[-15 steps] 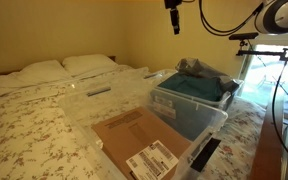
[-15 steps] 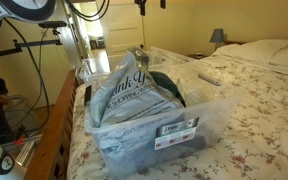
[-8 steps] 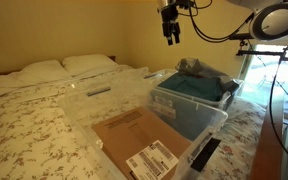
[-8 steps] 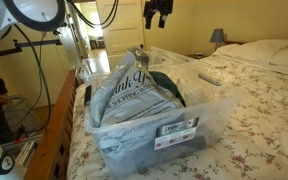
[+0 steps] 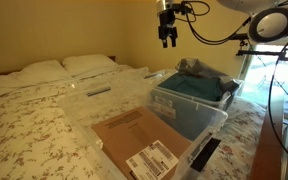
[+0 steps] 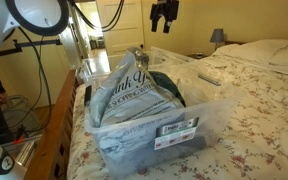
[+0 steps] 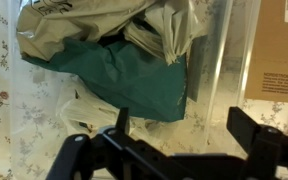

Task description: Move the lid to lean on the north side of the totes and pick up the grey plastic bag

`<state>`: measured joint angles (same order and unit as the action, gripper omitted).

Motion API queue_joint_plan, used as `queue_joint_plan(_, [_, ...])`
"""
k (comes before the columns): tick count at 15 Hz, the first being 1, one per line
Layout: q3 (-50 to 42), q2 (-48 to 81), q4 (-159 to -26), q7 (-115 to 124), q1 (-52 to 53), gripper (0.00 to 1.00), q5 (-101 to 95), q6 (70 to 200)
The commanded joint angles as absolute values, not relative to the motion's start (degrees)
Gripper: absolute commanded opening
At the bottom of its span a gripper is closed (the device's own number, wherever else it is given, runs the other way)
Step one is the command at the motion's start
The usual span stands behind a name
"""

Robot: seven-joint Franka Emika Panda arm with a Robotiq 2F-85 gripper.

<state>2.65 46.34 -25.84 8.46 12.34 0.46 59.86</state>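
Observation:
Next, my open gripper comes back over the bag's raised end (image 6: 136, 55) and goes down to grip it, because the gripper is hanging past the grey plastic bag, near the teal fabric (image 7: 134, 85).
A grey plastic bag (image 6: 134, 90) lies crumpled on teal fabric in a clear tote (image 6: 149, 135). It also shows in an exterior view (image 5: 196, 69) and in the wrist view (image 7: 79, 25). My gripper (image 5: 167, 35) hangs high above the totes, also seen in an exterior view (image 6: 163, 18). In the wrist view it (image 7: 184, 116) is open and empty, looking down on the bag and teal fabric.
A second clear tote (image 5: 199, 150) holds a cardboard box (image 5: 134, 135) with a label. The totes sit on a floral bed (image 5: 24, 120) with pillows (image 5: 44, 70). Camera stands and cables (image 6: 44, 60) are by the bed's foot. A lamp (image 6: 217, 37) stands by the headboard.
My gripper has come down a little into view and shifted sideways above the totes. It stays open. Nothing on the bed has moved.

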Motion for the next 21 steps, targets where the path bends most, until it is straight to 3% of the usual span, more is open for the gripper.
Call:
queue_joint_plan(1, [0.29,45.92,-25.94,7.46,13.38,1.0,-3.33,62.54])
queue_joint_plan(3, [-0.67,45.43,-26.56,7.9,12.18,1.0,-4.38,61.7])
queue_joint_plan(8, [-0.79,44.69,-27.1,9.15,8.09,1.0,-2.12,43.13])
queue_joint_plan(9, [-0.67,41.08,-37.33,9.39,7.12,1.0,-1.19,48.04])
queue_joint_plan(13, [0.45,39.57,-38.95,10.04,5.49,1.0,1.92,46.58])
queue_joint_plan(21, [2.7,26.02,-55.93,8.65,6.18,1.0,4.81,63.37])
